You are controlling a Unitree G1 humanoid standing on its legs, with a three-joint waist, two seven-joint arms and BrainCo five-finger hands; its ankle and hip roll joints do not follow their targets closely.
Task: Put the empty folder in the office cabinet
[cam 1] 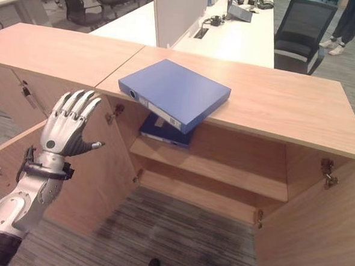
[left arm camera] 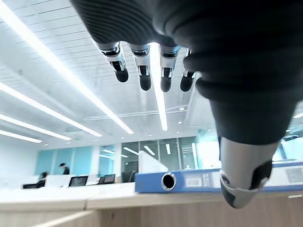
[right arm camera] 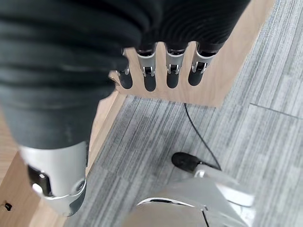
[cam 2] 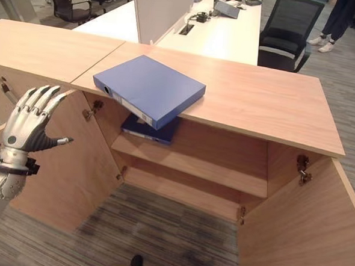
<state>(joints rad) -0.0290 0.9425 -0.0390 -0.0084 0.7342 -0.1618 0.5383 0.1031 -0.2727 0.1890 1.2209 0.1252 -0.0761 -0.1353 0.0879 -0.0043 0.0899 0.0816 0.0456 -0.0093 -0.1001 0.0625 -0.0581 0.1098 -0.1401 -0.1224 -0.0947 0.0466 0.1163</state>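
The blue folder [cam 1: 172,95] is lying with a plain side [cam 1: 177,88] up, so I expect a white label hiding on the folder's bottom side when I flip it.
A blue folder [cam 1: 174,92] lies flat on the wooden cabinet top [cam 1: 276,103], its spine corner hanging over the front edge above the open compartment. The same folder [left arm camera: 189,182] shows spine-on in the left wrist view. A second, darker blue folder [cam 1: 165,131] lies on the upper shelf [cam 1: 223,172] just beneath it. My left hand [cam 1: 66,132] is raised in front of the open left door [cam 1: 96,182], fingers [left arm camera: 142,71] straight and spread, holding nothing, well left of the folder. My right hand [right arm camera: 149,78] hangs low beside a wooden door panel [right arm camera: 236,52], fingers straight and empty.
Both cabinet doors stand open; the right door [cam 1: 316,238] swings out toward me. A lower shelf is bare. Behind the cabinet are white desks [cam 1: 232,34] with a partition, black office chairs [cam 1: 301,32], and a person's legs [cam 1: 353,23] at the far right.
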